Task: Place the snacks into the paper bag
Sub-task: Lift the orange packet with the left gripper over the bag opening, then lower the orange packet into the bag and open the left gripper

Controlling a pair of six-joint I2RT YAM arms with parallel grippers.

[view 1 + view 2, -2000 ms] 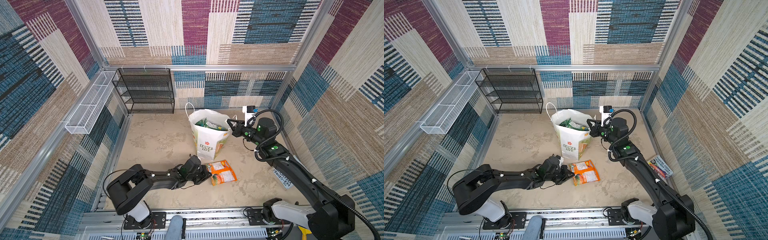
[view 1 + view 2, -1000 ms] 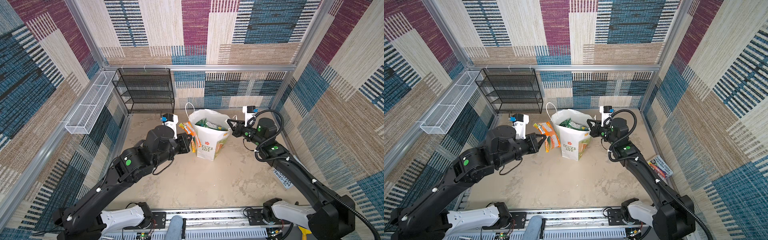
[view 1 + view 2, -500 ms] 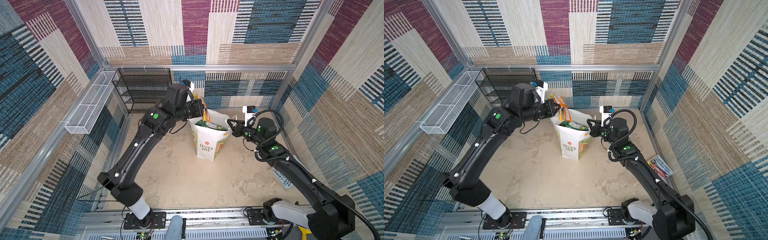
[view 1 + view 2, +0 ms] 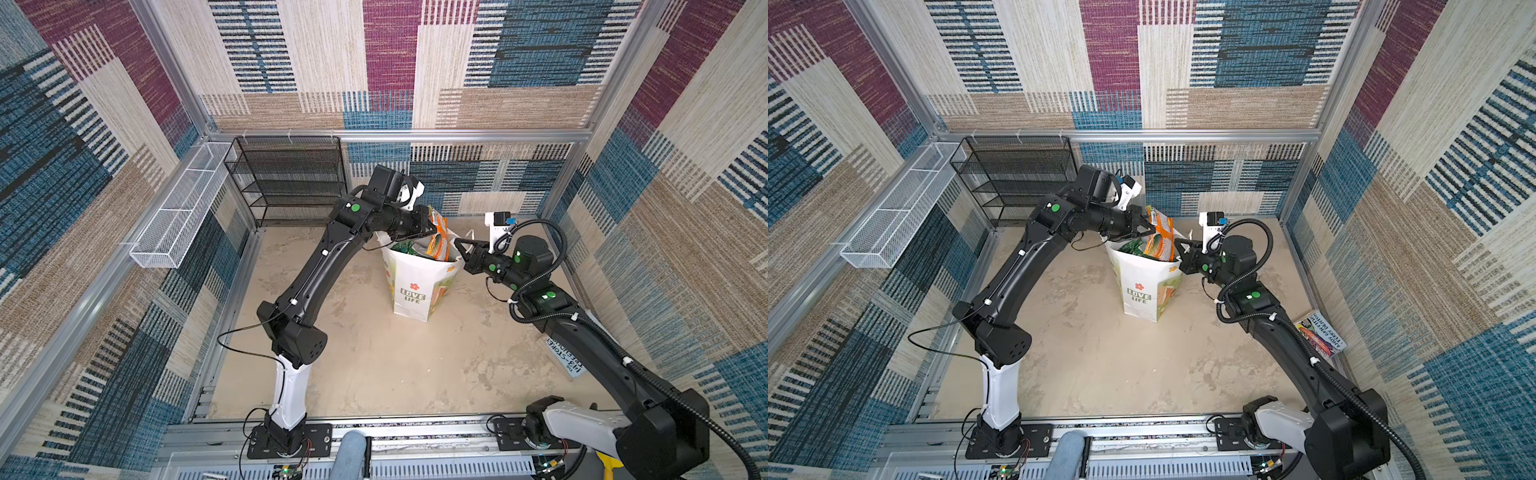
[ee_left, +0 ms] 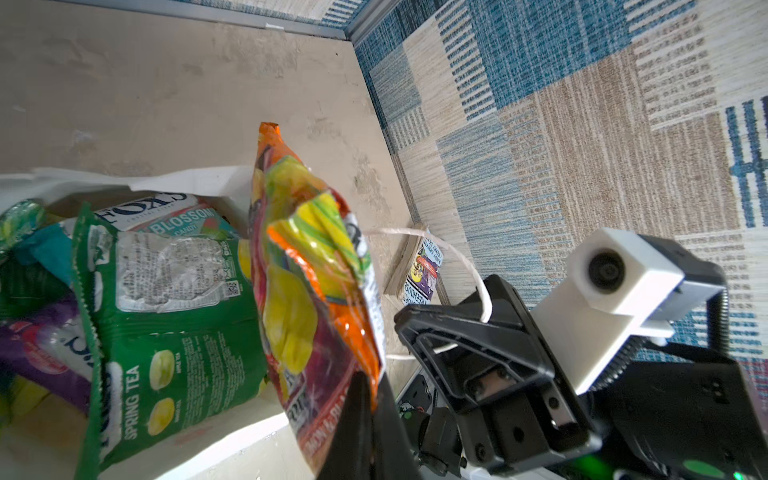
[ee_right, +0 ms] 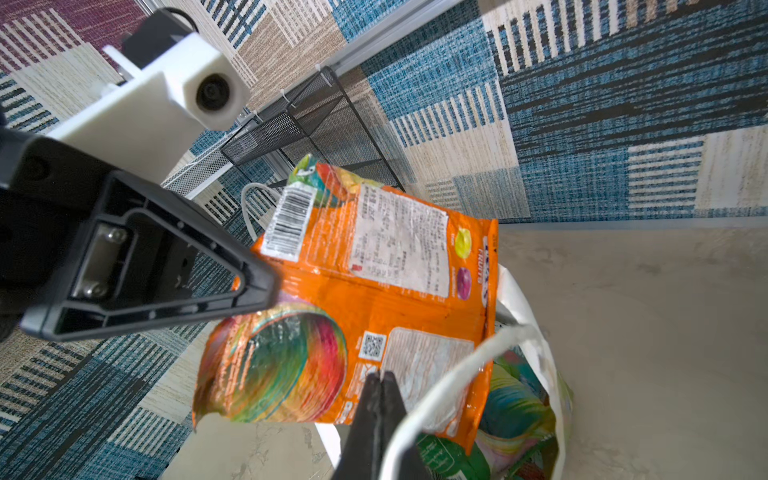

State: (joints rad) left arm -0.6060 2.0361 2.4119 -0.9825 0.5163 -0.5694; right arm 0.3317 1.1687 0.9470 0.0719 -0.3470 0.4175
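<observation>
The orange snack packet [image 4: 438, 232] stands upright above the bag's rim near my right gripper. Next, my left gripper pulls back and tips it down over the green packet [image 5: 184, 320].
The white paper bag [image 4: 411, 286] [image 4: 1138, 286] stands upright on the floor, mouth open. My left gripper [image 4: 434, 230] [image 4: 1152, 227] [image 5: 370, 382] is shut on the edge of a single orange snack packet. It hangs upright over the bag's mouth, lower end just inside the rim. My right gripper [image 4: 457, 242] [image 4: 1177, 241] [image 6: 380, 378] is shut at the bag's right rim, with the white loop handle [image 6: 457, 365] [image 5: 457, 253] hooked around its fingers. Inside lie a green packet [image 5: 174, 316], a purple packet [image 5: 37, 353] and a teal-red packet [image 5: 183, 216].
A black wire shelf [image 4: 286, 178] stands against the back wall, and a white wire basket [image 4: 178, 208] hangs on the left wall. A paperback book [image 4: 1320, 336] [image 5: 424, 266] lies on the floor by the right wall, beside the right arm.
My left arm has lifted the orange snack packet from the floor in front of the bag, swung round its left side and brought it over the mouth. The right arm has not moved.
</observation>
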